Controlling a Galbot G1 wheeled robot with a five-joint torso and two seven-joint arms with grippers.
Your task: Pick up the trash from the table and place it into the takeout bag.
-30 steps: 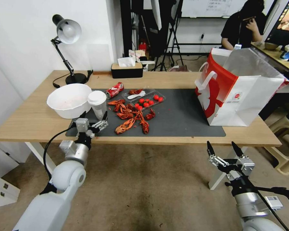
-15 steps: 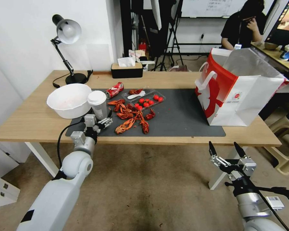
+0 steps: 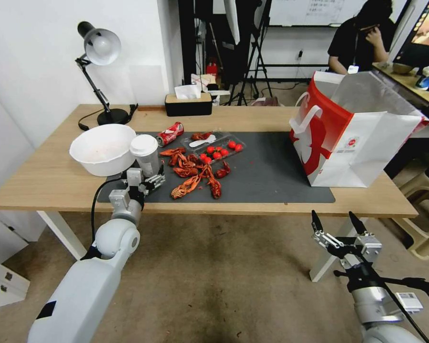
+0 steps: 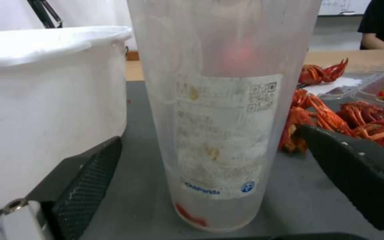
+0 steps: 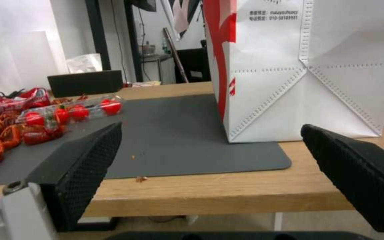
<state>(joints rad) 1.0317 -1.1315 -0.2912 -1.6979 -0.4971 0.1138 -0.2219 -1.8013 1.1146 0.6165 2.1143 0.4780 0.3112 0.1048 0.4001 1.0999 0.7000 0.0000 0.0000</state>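
Red shows through the cup's thin, see-through side, so the white-lidded translucent cup (image 3: pixel 146 155) will squeeze in narrow between the robot's fingers when the robot lifts and carries it.
The white-lidded translucent cup (image 3: pixel 145 153) stands on the dark mat (image 3: pixel 271 166) of the table (image 3: pixel 252 116), beside a white bowl (image 3: pixel 102 148). My left gripper (image 3: pixel 148 180) is open at the cup's base. In the left wrist view the cup (image 4: pixel 221 116) stands between the spread fingers (image 4: pixel 85 180), with gaps on both sides. A dented red soda can (image 3: pixel 169 134) lies behind the cup. The red-and-white takeout bag (image 3: pixel 352 128) stands open at the mat's right end. My right gripper (image 3: pixel 336 223) hangs open in front of the table's front edge, facing the bag (image 5: pixel 307 66).
Red crayfish shells (image 3: pixel 193 174) and a clear tray of tomatoes (image 3: pixel 219 147) lie right of the cup. A desk lamp (image 3: pixel 100 47) and a black tissue box (image 3: pixel 188 102) stand along the back. The white bowl (image 4: pixel 45 100) sits close to one left finger.
My left gripper has moved forward from the table's front edge onto the mat, bringing its open fingers around the cup's base. The right arm has barely moved.
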